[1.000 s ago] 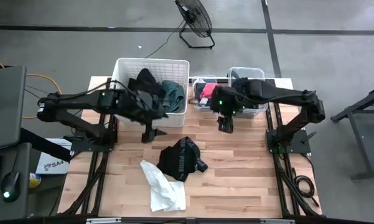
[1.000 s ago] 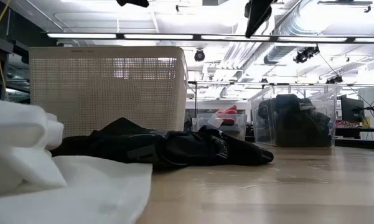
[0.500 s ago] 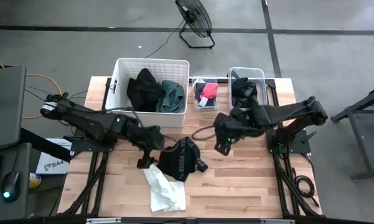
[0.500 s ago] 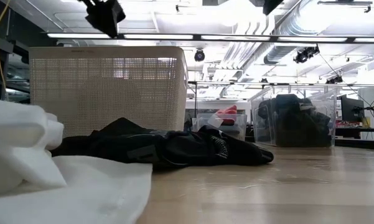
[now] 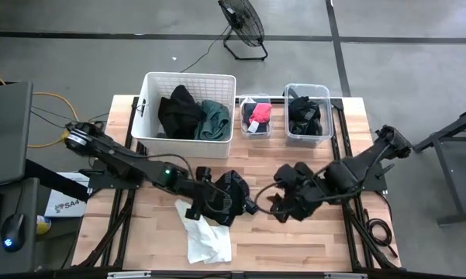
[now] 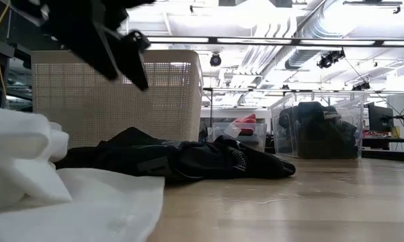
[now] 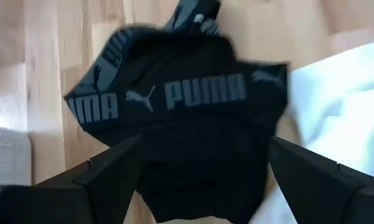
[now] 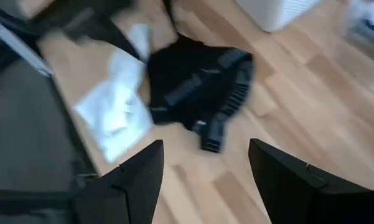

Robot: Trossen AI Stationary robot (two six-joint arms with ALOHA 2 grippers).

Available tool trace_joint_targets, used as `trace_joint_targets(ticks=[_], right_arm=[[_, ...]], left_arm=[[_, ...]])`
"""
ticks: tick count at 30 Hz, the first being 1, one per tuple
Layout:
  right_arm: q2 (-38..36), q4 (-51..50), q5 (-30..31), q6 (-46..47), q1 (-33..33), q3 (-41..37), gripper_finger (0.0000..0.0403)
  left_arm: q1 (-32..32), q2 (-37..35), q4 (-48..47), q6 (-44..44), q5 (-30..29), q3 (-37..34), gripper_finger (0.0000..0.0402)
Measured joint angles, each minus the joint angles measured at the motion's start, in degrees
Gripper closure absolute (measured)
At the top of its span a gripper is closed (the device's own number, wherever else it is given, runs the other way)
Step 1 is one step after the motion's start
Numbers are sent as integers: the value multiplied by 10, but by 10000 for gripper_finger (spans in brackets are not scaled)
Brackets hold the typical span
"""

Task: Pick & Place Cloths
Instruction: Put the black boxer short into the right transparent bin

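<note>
My left gripper keeps going down until its open fingers, with only black cloth between them below the PUMA waistband (image 7: 205, 91), touch that cloth (image 7: 204, 146), then close.
A black cloth with a PUMA waistband (image 5: 231, 198) (image 7: 187, 99) (image 8: 193, 87) lies crumpled on the wooden table, and its near-left edge rests on a white cloth (image 5: 205, 236) (image 6: 54, 195). My left gripper (image 5: 201, 200) (image 7: 202, 183) hovers open just above the black cloth, one finger on either side of it without touching. My right gripper (image 5: 279, 203) (image 8: 205, 186) is open to the right of the black cloth, above bare table. Black and teal-green cloths (image 5: 190, 115) lie in the white basket.
The white slatted basket (image 5: 149, 108) stands at the far edge. To its right are a small clear tub (image 5: 255, 99) with a red-pink cloth and a larger tub (image 5: 307, 87) with a black cloth. Bare wood lies near and right of the right gripper.
Both arms have swung from the far containers toward the near edge, and the left gripper has come down. My left gripper went from the basket to just above the black cloth. My right gripper went from the clear tub to the table right of that cloth. The cloths have not moved.
</note>
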Motion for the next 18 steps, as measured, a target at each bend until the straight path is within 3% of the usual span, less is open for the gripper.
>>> trace_joint_targets(ticks=[5,12,18], right_arm=[[14,58,6,2,21,0,177],[32,58,-1,14,22,0,177],[40,68,6,28,23,0,177]], left_arm=[[0,64,35,1,-13,0,65],[0,131,67,0,-67,0,65],[0,174,88,-1,-63,1,65]])
